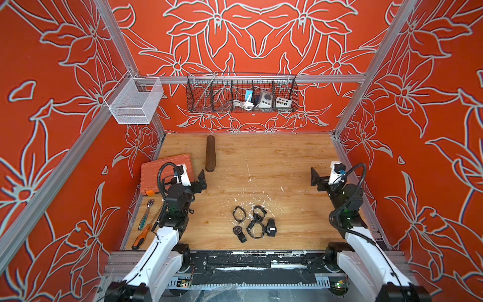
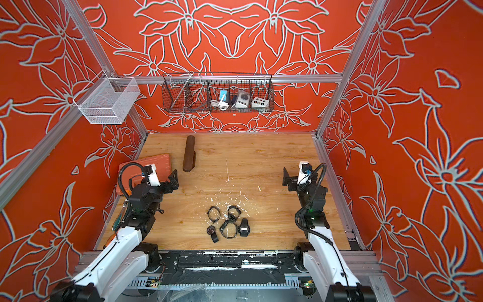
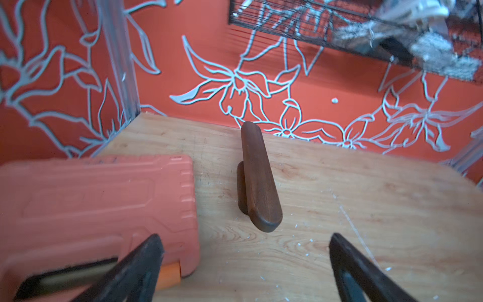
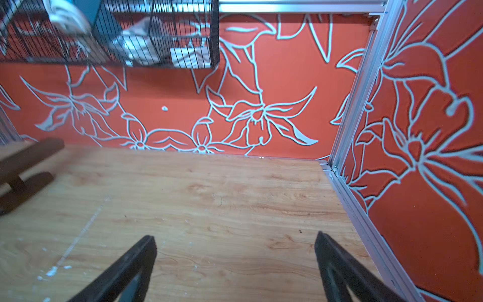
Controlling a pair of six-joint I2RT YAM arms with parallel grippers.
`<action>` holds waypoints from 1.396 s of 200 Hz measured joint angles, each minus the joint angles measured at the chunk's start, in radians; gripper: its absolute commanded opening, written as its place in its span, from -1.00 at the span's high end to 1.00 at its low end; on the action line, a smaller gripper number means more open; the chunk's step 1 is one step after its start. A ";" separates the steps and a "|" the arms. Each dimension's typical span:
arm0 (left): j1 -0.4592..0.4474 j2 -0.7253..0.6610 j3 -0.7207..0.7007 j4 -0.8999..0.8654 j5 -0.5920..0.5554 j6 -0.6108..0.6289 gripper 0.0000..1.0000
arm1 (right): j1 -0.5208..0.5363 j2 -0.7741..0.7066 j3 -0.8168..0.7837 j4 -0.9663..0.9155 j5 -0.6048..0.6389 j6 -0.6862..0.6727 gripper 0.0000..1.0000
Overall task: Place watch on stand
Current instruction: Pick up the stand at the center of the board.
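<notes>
My left gripper should first bring the stand point(image 1: 210, 153) to the middle point(image 1: 257, 180) and turn it crosswise, because it points toward the back wall, far away from the watches.
Several black watches point(image 1: 271, 227) point(image 2: 243, 227) lie in a loose cluster on the wooden table near its front edge, between the two arms. The stand point(image 1: 210, 154) point(image 2: 188, 154), a long brown wooden bar on a small dark base, sits toward the back left with nothing on it. My left gripper point(image 1: 202, 180) point(image 2: 173, 179) is open and empty, hovering just short of the stand's point(image 3: 257, 177) near end. In its wrist view the left gripper point(image 3: 245, 236) frames the stand. My right gripper point(image 1: 313, 177) point(image 2: 285, 177) point(image 4: 234, 235) is open and empty by the right wall. The stand point(image 4: 23, 162) is far off to its side.
An orange tool case point(image 1: 156, 170) point(image 3: 91, 209) lies under and beside the left wrist. A ratchet wrench point(image 1: 146, 213) and an orange-handled screwdriver point(image 1: 141, 236) lie along the left edge. A black wire basket point(image 1: 241, 91) and a white mesh basket point(image 1: 136, 100) hang on the walls.
</notes>
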 measured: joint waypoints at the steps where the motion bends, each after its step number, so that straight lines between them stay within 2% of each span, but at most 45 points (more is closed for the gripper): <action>1: 0.000 -0.004 0.005 -0.012 -0.003 -0.014 -0.96 | 0.000 -0.006 0.006 -0.010 0.000 0.009 -0.96; 22: -0.001 -0.011 0.091 -0.163 -0.023 -0.170 -0.96 | 0.000 -0.055 0.107 -0.177 0.013 0.130 -0.96; 55: 0.000 0.080 0.264 -0.355 0.009 -0.363 -0.96 | 0.000 -0.048 0.245 -0.463 0.091 0.326 -0.96; 75: 0.017 0.108 0.300 -0.420 0.045 -0.489 -0.96 | -0.001 -0.040 0.246 -0.557 0.087 0.372 -0.96; 94: 0.042 0.117 0.289 -0.435 0.086 -0.540 -0.96 | -0.001 -0.010 0.247 -0.610 0.057 0.381 -0.96; 117: 0.036 0.192 0.363 -0.515 0.093 -0.519 -0.96 | 0.000 0.046 0.261 -0.667 -0.005 0.379 -0.96; 180: -0.060 0.660 0.868 -0.771 0.060 -0.364 -0.96 | 0.059 0.206 0.338 -0.745 -0.121 0.365 -0.96; 226: -0.067 0.964 1.101 -0.908 0.036 -0.219 -0.95 | 0.127 0.205 0.338 -0.766 -0.127 0.351 -0.96; 279: -0.109 1.265 1.381 -1.065 0.009 -0.084 -0.78 | 0.135 0.200 0.306 -0.772 -0.127 0.345 -0.93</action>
